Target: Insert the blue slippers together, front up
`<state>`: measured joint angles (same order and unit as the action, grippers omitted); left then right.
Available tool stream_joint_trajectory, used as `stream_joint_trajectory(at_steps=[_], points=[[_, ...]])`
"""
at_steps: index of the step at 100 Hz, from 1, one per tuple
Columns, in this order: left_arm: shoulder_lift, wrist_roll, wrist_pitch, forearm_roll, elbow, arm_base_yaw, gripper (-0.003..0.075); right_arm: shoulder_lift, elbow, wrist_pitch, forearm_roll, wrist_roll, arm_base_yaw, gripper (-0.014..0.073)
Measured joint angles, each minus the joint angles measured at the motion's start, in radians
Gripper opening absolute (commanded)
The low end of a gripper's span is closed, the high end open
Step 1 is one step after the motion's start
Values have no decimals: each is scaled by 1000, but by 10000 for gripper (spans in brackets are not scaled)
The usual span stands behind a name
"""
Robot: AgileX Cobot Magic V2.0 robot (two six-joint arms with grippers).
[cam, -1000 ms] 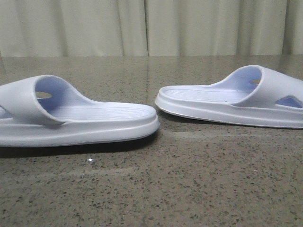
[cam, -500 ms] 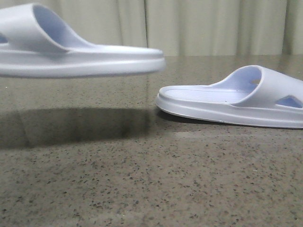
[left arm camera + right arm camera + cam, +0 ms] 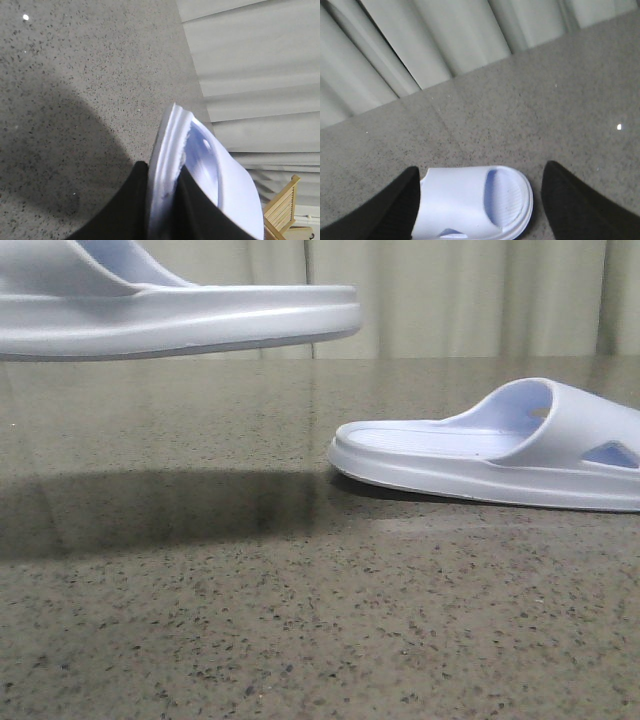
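Observation:
My gripper will lift the other pale blue slipper [image 3: 490, 452], and it should stay straight, because the raised pale blue slipper [image 3: 190, 320] hangs level by the edge of its sole.
One pale blue slipper [image 3: 170, 320] hangs level in the air at the upper left of the front view, well above the table. My left gripper [image 3: 162, 180] is shut on its sole edge [image 3: 167, 155], black fingers on either side. The other pale blue slipper [image 3: 490, 455] lies flat on the table at the right. In the right wrist view this slipper [image 3: 470, 205] lies between the wide-open black fingers of my right gripper [image 3: 480, 200], which touch nothing. Neither gripper shows in the front view.
The speckled grey-brown stone table [image 3: 320, 620] carries the raised slipper's dark shadow [image 3: 160, 510] at the left. Pale curtains [image 3: 450, 300] hang behind the far edge. A wooden slatted piece [image 3: 285, 207] shows by the curtain in the left wrist view.
The left slipper has gone from lying on the table to being lifted clear, and has risen further in the last half second. The right slipper has not moved.

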<state>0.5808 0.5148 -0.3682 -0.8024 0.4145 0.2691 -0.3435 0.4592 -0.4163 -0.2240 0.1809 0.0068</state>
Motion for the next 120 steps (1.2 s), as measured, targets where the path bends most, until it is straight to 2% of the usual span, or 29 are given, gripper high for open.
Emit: stream_joint_trajectory(at_steps=[12, 28, 120], points=[[0, -4, -3, 0, 0, 0, 17, -113, 0, 0, 0, 101, 0, 417], [0, -16, -12, 0, 0, 0, 17, -248, 0, 0, -17, 126, 0, 351], [0, -19, -23, 0, 0, 0, 16, -651, 0, 152, -103, 134, 0, 351]])
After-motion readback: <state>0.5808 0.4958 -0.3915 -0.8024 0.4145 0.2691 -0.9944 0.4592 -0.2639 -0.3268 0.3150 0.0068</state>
